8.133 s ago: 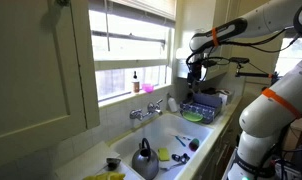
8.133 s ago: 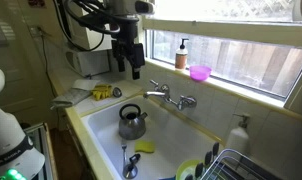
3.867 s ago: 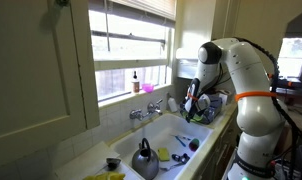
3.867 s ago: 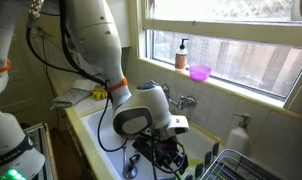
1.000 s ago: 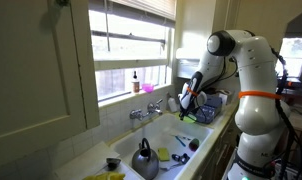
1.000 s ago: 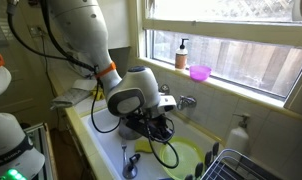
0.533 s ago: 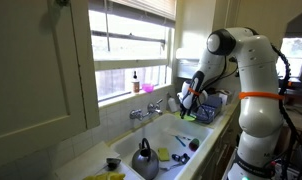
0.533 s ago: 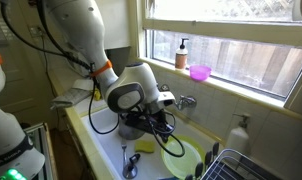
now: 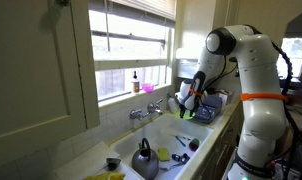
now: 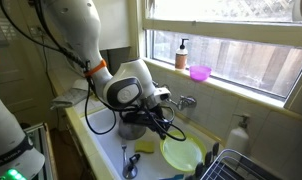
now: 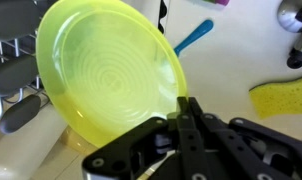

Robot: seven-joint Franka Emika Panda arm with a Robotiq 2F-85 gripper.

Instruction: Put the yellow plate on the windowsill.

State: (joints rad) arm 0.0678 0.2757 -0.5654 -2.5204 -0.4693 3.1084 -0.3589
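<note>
The yellow plate (image 10: 182, 153) is hanging over the sink, lower than the windowsill, so my gripper should first lift the plate above the windowsill (image 10: 248, 92) and then move it in toward the window.
The yellow plate (image 11: 109, 68) fills the upper left of the wrist view, tilted on edge, with my gripper (image 11: 186, 104) shut on its lower right rim. In both exterior views the gripper (image 10: 163, 131) (image 9: 189, 104) hangs over the sink with the yellow plate (image 10: 181, 154) (image 9: 195, 114) held just above the sink's end by the dish rack. The windowsill (image 10: 227, 86) (image 9: 129, 98) runs along the foot of the window, behind the faucet and higher than the plate.
A grey kettle (image 9: 144, 160) stands in the sink (image 10: 97, 132). A yellow sponge (image 11: 282, 99) and a blue-handled utensil (image 11: 194, 37) lie on the sink floor. A faucet (image 10: 181, 101), a dish rack (image 10: 243, 166), a pink bowl (image 10: 199, 72) and a soap bottle (image 10: 181, 55) are close by.
Since the earliest frames the arm has come down into the sink and shut on the plate. Over the last second it has risen slightly with the plate.
</note>
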